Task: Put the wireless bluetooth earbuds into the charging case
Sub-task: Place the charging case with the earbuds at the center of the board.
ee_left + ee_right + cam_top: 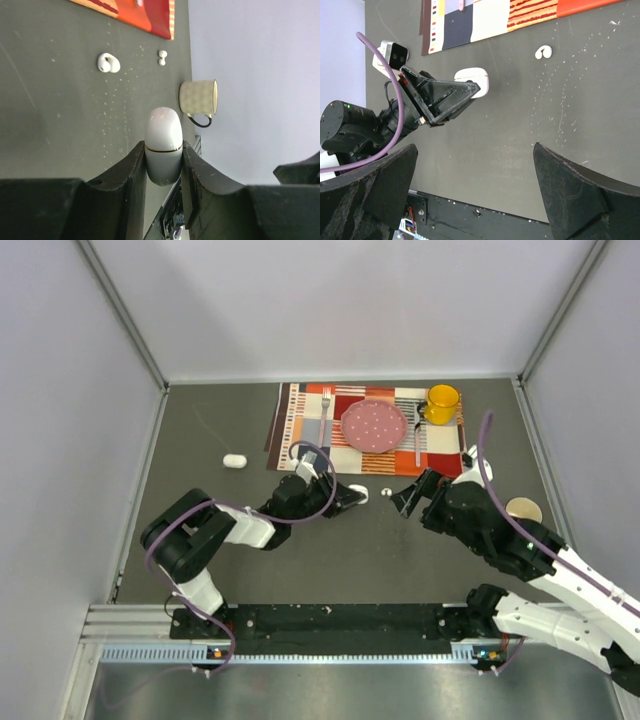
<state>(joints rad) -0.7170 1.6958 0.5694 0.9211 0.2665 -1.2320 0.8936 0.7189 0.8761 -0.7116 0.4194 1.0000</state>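
Note:
A clear patch of dark table [50, 75] is next to the curled earbud, so my left gripper should now lower the charging case [359, 494] until it rests, then let go.
My left gripper [164, 148] is shut on a white pebble-shaped charging case [162, 129] with a thin seam round it, lid closed, held low over the dark table. From above the left gripper [348, 494] points right. One curled white earbud [387, 495] lies on the table just past it, between the two grippers. It shows again as the earbud [108, 63] and the earbud [543, 51]. A second, smaller earbud [162, 57] lies farther on, near the placemat's corner. My right gripper [475, 195] stands open and empty, facing the left gripper [445, 95] and the case [476, 79].
A striped placemat [300, 425] at the back carries a pink plate [374, 425], a fork, another piece of cutlery and a yellow mug [441, 403]. A beige cup [523, 510] stands at the right beside my right arm. Another white pebble-like case [234, 461] lies at the left.

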